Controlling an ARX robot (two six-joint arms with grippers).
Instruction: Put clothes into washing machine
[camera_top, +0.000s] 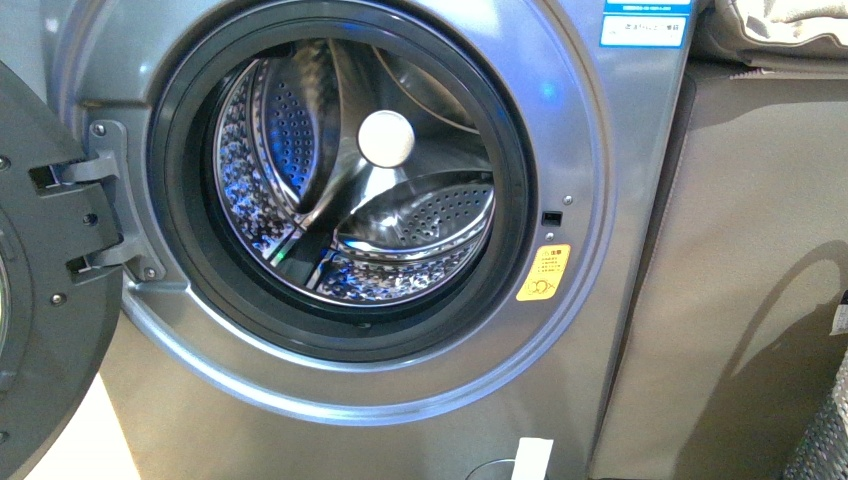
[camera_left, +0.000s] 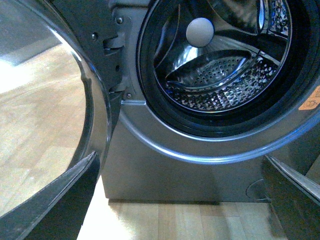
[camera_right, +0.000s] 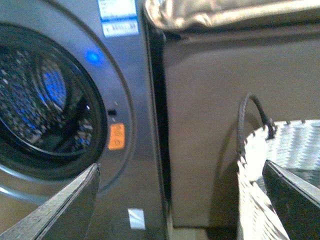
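Note:
The robot should expect navy clothes hidden inside the basket, because the wicker basket's woven side (camera_right: 257, 212) blocks the view of the basket's bottom while the washing machine's drum is empty.
The silver-grey washing machine (camera_top: 600, 200) fills the front view, its dark round door (camera_top: 40, 300) swung open at the left. The shiny perforated drum (camera_top: 350, 180) shows no clothes inside. A yellow-orange warning sticker (camera_top: 543, 272) sits right of the porthole. The machine also shows in the left wrist view (camera_left: 175, 170) and the right wrist view (camera_right: 125, 100). My left gripper (camera_left: 185, 200) is open and empty, low in front of the machine. My right gripper (camera_right: 182, 200) is open and empty, facing the gap between machine and cabinet. The navy clothes are out of view.
A plain grey-brown cabinet (camera_top: 760, 280) stands right of the machine, with beige folded fabric (camera_top: 780, 25) on top. A woven wicker basket (camera_right: 280, 165) with a dark handle stands in front of the cabinet. The floor (camera_left: 190, 220) is light wood.

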